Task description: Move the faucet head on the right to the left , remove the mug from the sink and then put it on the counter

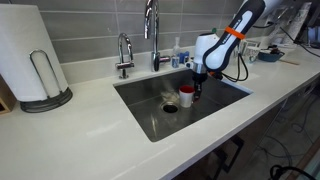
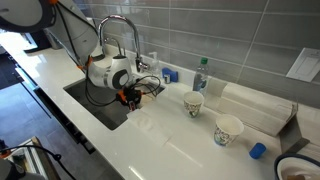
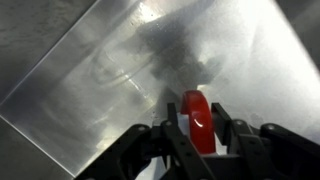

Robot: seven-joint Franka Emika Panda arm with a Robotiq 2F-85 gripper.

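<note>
The red handle's end (image 3: pixel 196 98) sticks out past the robot's fingers, so the gripper should open, reach deeper over the mug's handle (image 3: pixel 203 130) and close before it lifts the mug.
The white mug (image 1: pixel 187 96) with its red inside is in the steel sink (image 1: pixel 145 95), near the round drain (image 1: pixel 168 108). My gripper (image 1: pixel 197 90) reaches down into the basin and is shut on the mug's red handle (image 3: pixel 196 122), which stands between the two black fingers (image 3: pixel 197 135) in the wrist view. In an exterior view the gripper (image 2: pixel 128 95) hangs over the sink (image 2: pixel 95 105) with a bit of red showing. The tall gooseneck faucet head (image 1: pixel 151 25) rises behind the sink and also shows in an exterior view (image 2: pixel 120 25). The white counter (image 1: pixel 80 135) surrounds the basin.
A shorter chrome tap (image 1: pixel 124 52) stands beside the tall faucet. A paper towel roll (image 1: pixel 30 55) stands on the counter. Two pale cups (image 2: pixel 193 103) (image 2: pixel 228 129), a bottle (image 2: pixel 200 75) and a blue cap (image 2: pixel 257 150) stand on the counter (image 2: pixel 170 140).
</note>
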